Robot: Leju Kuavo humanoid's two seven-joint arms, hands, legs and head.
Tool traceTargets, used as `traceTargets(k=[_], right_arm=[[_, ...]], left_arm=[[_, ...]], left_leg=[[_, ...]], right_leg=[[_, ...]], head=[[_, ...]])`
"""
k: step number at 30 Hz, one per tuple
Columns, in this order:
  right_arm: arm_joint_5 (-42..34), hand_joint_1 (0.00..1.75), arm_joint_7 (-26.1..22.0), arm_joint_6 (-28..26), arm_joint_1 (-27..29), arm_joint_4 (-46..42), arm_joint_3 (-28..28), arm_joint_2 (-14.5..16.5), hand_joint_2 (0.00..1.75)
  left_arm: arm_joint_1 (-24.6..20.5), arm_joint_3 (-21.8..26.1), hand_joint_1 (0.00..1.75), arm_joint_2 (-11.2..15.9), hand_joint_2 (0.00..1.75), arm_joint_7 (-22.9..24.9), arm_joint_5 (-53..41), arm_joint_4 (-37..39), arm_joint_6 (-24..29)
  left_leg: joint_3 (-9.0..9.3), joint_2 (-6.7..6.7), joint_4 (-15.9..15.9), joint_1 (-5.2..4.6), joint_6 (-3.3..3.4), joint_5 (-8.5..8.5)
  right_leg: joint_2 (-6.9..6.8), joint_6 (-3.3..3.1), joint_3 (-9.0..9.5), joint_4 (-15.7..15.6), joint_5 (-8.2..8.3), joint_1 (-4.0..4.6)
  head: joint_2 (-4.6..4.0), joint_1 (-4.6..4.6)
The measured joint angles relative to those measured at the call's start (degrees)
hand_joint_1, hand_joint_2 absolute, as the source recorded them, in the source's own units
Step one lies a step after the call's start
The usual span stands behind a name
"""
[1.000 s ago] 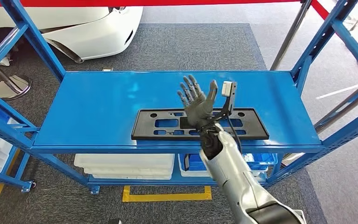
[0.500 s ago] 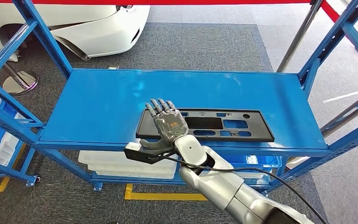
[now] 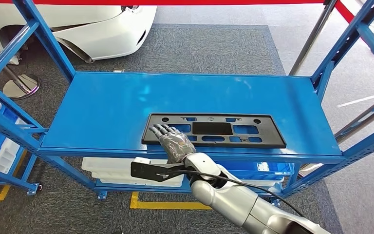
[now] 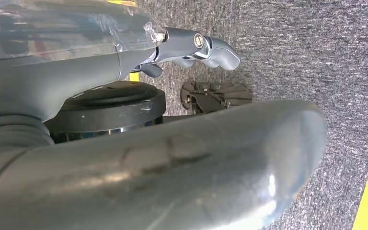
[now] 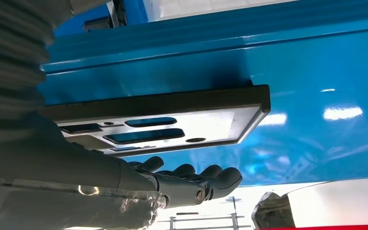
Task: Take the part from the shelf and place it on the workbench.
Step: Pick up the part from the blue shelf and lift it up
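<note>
The black part (image 3: 214, 119) should show a boxy bulge on its bottom side when the robot lifts it, because the part's middle hollow (image 3: 212, 128) is dark while the part's cut-outs show blue.
A flat black rectangular part (image 3: 224, 129) with several cut-outs lies along the front of the blue shelf (image 3: 107, 105). My right hand (image 3: 173, 142) lies palm down over the part's left end, fingers stretched out and slightly spread, holding nothing. In the right wrist view the fingers (image 5: 191, 179) hover close beside the part (image 5: 172, 117), with a thin gap showing between them. The left wrist view looks at grey carpet, with my left hand's thumb (image 4: 206, 48) in front; its fingers show beyond.
Blue shelf uprights (image 3: 44, 41) rise at both ends. White bins (image 3: 107, 170) and blue bins (image 3: 268, 168) sit on the lower tier. A white car body (image 3: 102, 24) stands behind the shelf. Yellow floor tape (image 3: 165, 204) runs below the shelf front.
My right hand has turned from upright to palm down and dropped from the part's middle to its left end. The head camera shifted slightly at first.
</note>
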Motion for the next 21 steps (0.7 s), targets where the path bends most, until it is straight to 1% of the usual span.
traceTargets(k=[11, 21], right_arm=[[0.37, 0.00, -0.02, 0.31, 0.18, -1.16, 1.18, -1.05, 1.75], [0.53, 0.00, 0.02, 0.36, 0.20, -1.52, 1.35, -1.37, 1.75]], left_arm=[[0.00, 0.02, 0.00, 0.00, 0.00, -0.20, 0.03, 0.03, -0.06], [0.01, 0.06, 0.00, 0.00, 0.00, -0.20, 0.03, 0.03, -0.06]], left_leg=[[-0.01, 0.00, 0.00, 0.00, 0.00, 0.00], [-0.01, 0.00, 0.00, 0.00, 0.00, 0.00]], right_leg=[[0.00, 0.00, 0.00, 0.00, 0.00, 0.00], [0.00, 0.00, 0.00, 0.00, 0.00, 0.00]], head=[[0.00, 0.03], [0.00, 0.01]])
